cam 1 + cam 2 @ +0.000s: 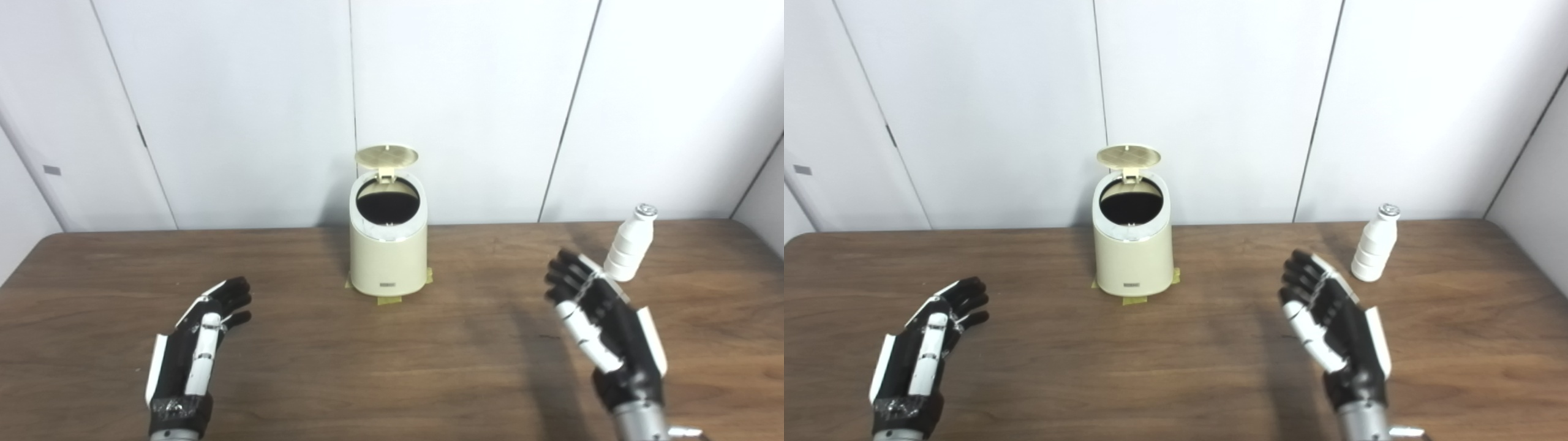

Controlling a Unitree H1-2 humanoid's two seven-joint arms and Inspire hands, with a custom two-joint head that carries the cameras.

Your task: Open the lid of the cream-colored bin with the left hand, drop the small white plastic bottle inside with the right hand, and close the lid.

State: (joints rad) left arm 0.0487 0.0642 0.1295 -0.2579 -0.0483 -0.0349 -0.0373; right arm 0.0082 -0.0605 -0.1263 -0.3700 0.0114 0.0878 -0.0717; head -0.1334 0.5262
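Observation:
The small white plastic bottle (631,244) is tall compared with the bin (389,253), so I expect its silver cap to still show in the bin's opening when I drop the bottle in.
The cream-colored bin (388,257) stands at the table's far middle, taped down at its base. Its round lid (386,156) is tipped up at the back, so the dark opening shows. A small white plastic bottle (630,245) with a silver cap stands upright at the far right. My right hand (597,318) is open and raised above the table, just in front and left of the bottle, apart from it. Raised above the near left of the table, my left hand (199,343) is open and holds nothing, well away from the bin.
The brown wooden table (392,367) spreads across the view. White wall panels (465,92) rise right behind its far edge, close behind the bin. Yellow tape tabs (388,299) lie at the bin's foot.

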